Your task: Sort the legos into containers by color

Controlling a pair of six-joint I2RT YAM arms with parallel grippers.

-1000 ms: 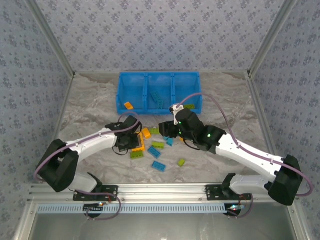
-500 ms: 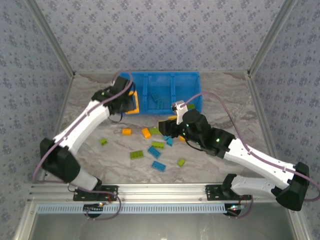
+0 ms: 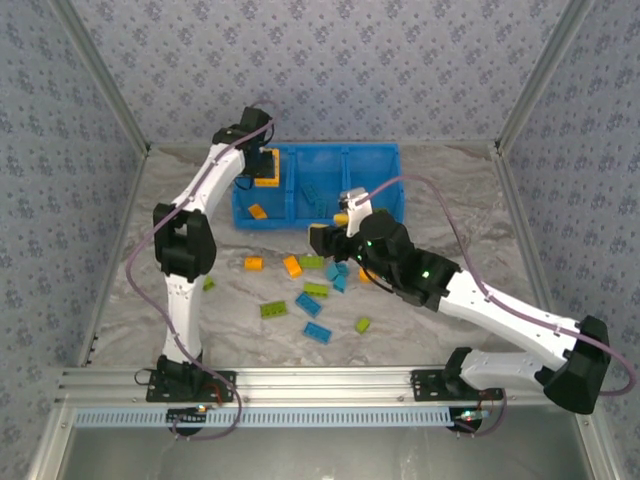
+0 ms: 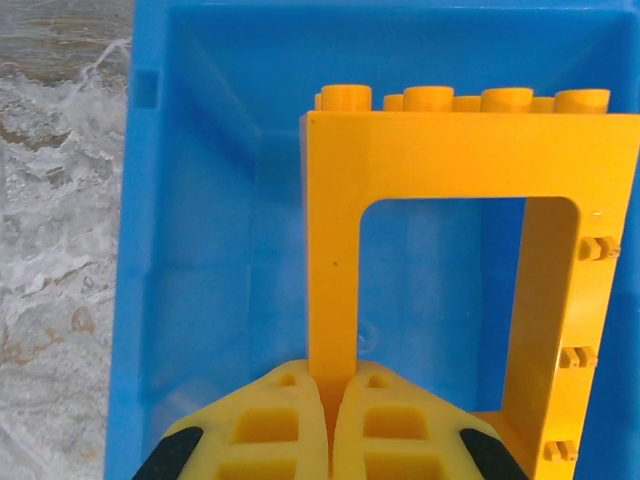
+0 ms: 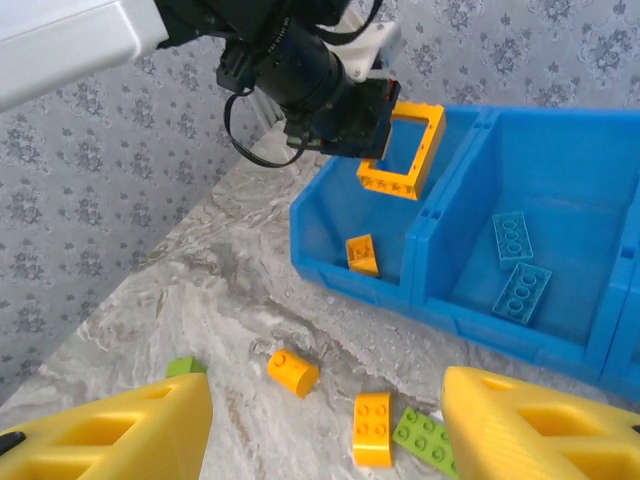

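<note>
I keep lowering the orange frame piece [image 3: 268, 182] with my left gripper until it gets near the compartment's bottom [image 3: 274, 204], as it hangs over open space behind the orange brick.
My left gripper [image 4: 333, 375] is shut on one side of the orange frame piece [image 4: 450, 150], which hangs upright over the left compartment of the blue bin [image 3: 320, 150]. The right wrist view shows that frame [image 5: 405, 150] above a lone orange brick [image 5: 362, 254] in that compartment. Two blue plates [image 5: 512, 238] lie in the middle compartment. My right gripper [image 5: 328, 385] is open with nothing between its fingers. It hovers in front of the bin over an orange round brick [image 5: 292, 371], an orange brick [image 5: 372, 428] and a green plate [image 5: 425, 438].
Loose legos lie on the marble table in front of the bin: orange [image 3: 254, 263], green [image 3: 273, 309], blue [image 3: 318, 332] and green [image 3: 362, 324], with a small green one [image 3: 207, 284] off to the left. Patterned walls enclose the table.
My left arm has risen from the pile with the orange frame and swung back over the bin's left compartment. My right gripper has opened wider and moved slightly toward the bin.
</note>
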